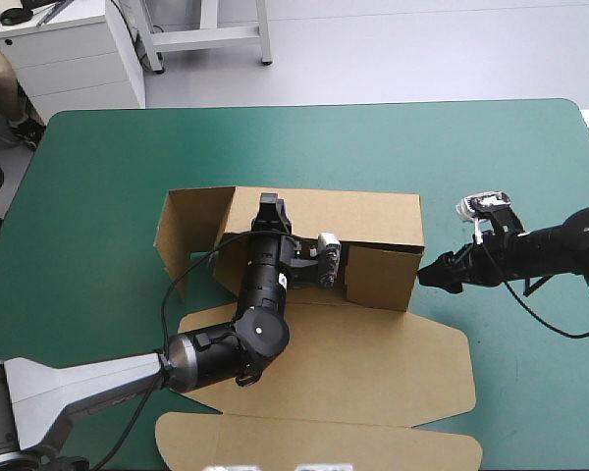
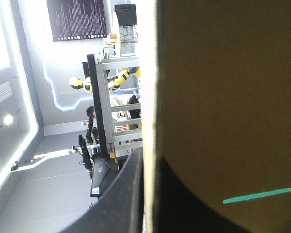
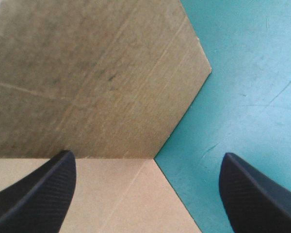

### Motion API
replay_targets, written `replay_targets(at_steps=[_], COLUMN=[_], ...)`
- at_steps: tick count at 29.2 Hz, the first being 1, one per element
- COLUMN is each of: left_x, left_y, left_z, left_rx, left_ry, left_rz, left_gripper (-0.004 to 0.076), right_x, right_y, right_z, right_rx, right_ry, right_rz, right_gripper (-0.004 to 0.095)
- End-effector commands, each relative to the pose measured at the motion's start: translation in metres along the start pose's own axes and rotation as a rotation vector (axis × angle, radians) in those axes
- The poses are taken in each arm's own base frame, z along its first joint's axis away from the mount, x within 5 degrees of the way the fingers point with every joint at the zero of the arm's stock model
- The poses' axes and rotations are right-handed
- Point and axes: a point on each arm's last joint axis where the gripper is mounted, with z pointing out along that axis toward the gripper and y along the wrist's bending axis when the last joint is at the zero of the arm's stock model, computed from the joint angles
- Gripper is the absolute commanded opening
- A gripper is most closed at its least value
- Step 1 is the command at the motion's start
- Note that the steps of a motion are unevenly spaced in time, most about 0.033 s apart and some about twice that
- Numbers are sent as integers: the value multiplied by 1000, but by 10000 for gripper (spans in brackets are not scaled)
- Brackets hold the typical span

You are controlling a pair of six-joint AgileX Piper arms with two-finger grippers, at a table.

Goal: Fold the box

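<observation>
I expect the lid panel (image 1: 358, 358) to come along when I lift the box by its end, because the lid panel joins the box at a crease (image 1: 358, 306).
The brown box (image 1: 373, 231) lies mid-table with its long back wall raised and a side flap (image 1: 191, 231) angled up at its left end. Its lid panel (image 1: 363, 368) lies flat toward the near edge. My left gripper (image 1: 270, 208) reaches up from inside the box to the back wall's top edge. In the left wrist view the board (image 2: 223, 97) passes between the black fingers (image 2: 121, 194), so the gripper (image 2: 148, 162) is shut on it. My right gripper (image 1: 429, 274) stands open just off the wall's right end. Its fingers (image 3: 34, 194) are wide apart before a brown panel (image 3: 87, 73).
Bare teal-green cover (image 1: 530, 167) stretches right of the box and behind it (image 1: 304, 147). The lid's front flap (image 1: 314, 446) reaches the table's near edge. My left arm (image 1: 108, 388) crosses the near left corner of the table.
</observation>
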Motion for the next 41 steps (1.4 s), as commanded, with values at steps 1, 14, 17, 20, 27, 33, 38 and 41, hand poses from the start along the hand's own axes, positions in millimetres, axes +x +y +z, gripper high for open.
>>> replay_targets(at_steps=[1,14,17,20,27,33,38,41], left_x=[1,1,1,1,1,1,0,0], left_y=[26,26,26,26,26,26,25,25], left_z=[-9,-9,-9,-9,-9,-9,-9,-9], left_rx=[-102,-105,-105,-105,-105,-105,-100,-97], left_ry=[-29,-22,-22,-21,-21,-21,-32,-36], left_rz=[-21,-22,-16,-2,-2,-2,-1,-1], left_gripper=[-10,-10,-10,-10,-10,-10,-10,-10], right_x=[-9,-4,-4,-1,1,9,18,19], right_y=[13,24,32,38,46,55,59,58], right_z=[-12,-17,-26,-33,-41,-46,-46,-47], right_rx=[-53,-114,-100,-72,-77,-86,-50,-21], right_ry=[-87,-47,-69,-71,-80,-73,-106,-125], right_rz=[-12,-18,-30,-31,-13,-6,3,-3], right_gripper=[739,738,738,738,737,737,737,737])
